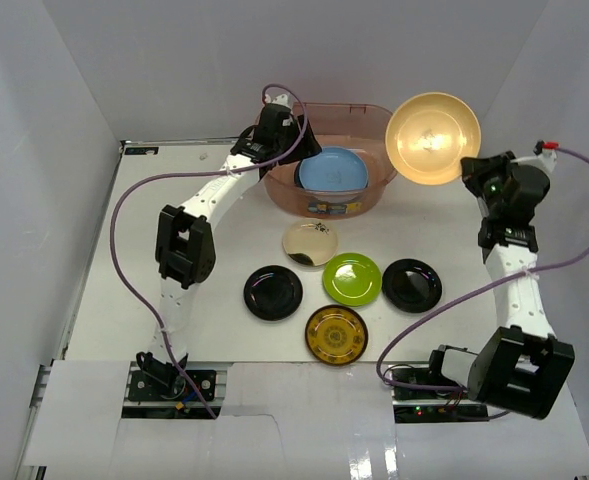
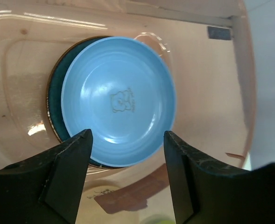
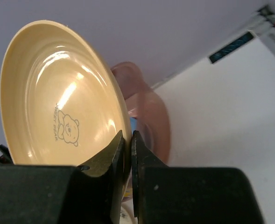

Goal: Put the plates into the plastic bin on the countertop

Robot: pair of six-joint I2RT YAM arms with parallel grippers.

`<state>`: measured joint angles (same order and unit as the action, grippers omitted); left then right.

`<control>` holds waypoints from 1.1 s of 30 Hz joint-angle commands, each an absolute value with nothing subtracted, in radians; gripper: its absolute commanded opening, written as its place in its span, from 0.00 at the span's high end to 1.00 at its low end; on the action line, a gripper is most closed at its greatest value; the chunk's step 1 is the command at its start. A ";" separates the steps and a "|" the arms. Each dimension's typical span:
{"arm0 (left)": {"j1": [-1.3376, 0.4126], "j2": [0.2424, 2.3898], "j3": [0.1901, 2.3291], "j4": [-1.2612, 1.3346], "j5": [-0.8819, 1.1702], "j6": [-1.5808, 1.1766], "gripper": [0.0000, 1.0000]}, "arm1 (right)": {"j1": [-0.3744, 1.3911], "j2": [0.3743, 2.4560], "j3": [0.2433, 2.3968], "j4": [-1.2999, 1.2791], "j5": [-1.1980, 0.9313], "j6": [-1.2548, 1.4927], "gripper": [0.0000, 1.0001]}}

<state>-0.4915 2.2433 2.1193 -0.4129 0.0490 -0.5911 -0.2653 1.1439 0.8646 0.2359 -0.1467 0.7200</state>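
Note:
My open left gripper is hanging over the bin (image 1: pixel 346 124), so it should move out of the way before my right gripper lowers the pale orange plate onto the light blue plate (image 1: pixel 334 170).
The pinkish plastic bin (image 1: pixel 376 130) stands at the back of the countertop (image 1: pixel 104 300). Inside it a light blue plate (image 1: pixel 334 170) (image 2: pixel 118 100) lies on a dark teal plate (image 2: pixel 53 98). My left gripper (image 2: pixel 127 140) hangs open just above them, over the bin's left side (image 1: pixel 292 128), holding nothing. My right gripper (image 3: pixel 129 140) is shut on the rim of a pale orange plate (image 1: pixel 433 137) (image 3: pixel 58 93), held tilted in the air to the right of the bin (image 3: pixel 151 121). On the countertop lie a cream plate (image 1: pixel 310 243), a lime green plate (image 1: pixel 351 278), two black plates (image 1: pixel 273 292) (image 1: pixel 411 284) and a gold patterned plate (image 1: pixel 336 335).
White walls close in the countertop on the left, back and right. The loose plates sit in a cluster in the middle, between the two arms. Purple cables loop beside each arm.

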 commanded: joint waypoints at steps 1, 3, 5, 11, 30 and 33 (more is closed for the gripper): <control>-0.491 2.030 2.112 -0.347 0.107 -0.578 0.27 | -0.132 1.242 1.056 0.171 -0.190 0.632 0.92; -0.492 1.909 2.039 -0.331 0.098 -0.548 0.27 | -0.022 1.336 1.145 0.137 -0.140 0.574 0.92; -0.491 1.812 1.946 -0.316 0.086 -0.532 0.20 | 0.062 1.446 1.288 0.085 -0.117 0.545 0.92; -0.485 1.363 1.363 -0.265 0.015 -0.546 0.06 | 0.172 1.746 1.633 -0.096 -0.043 0.401 0.92; -0.472 1.005 0.520 -0.397 0.106 -0.768 0.02 | 0.285 2.042 1.949 -0.270 0.097 0.285 0.29; -0.472 1.032 0.496 -0.364 0.144 -0.767 0.02 | 0.287 1.996 1.976 -0.330 0.084 0.267 0.23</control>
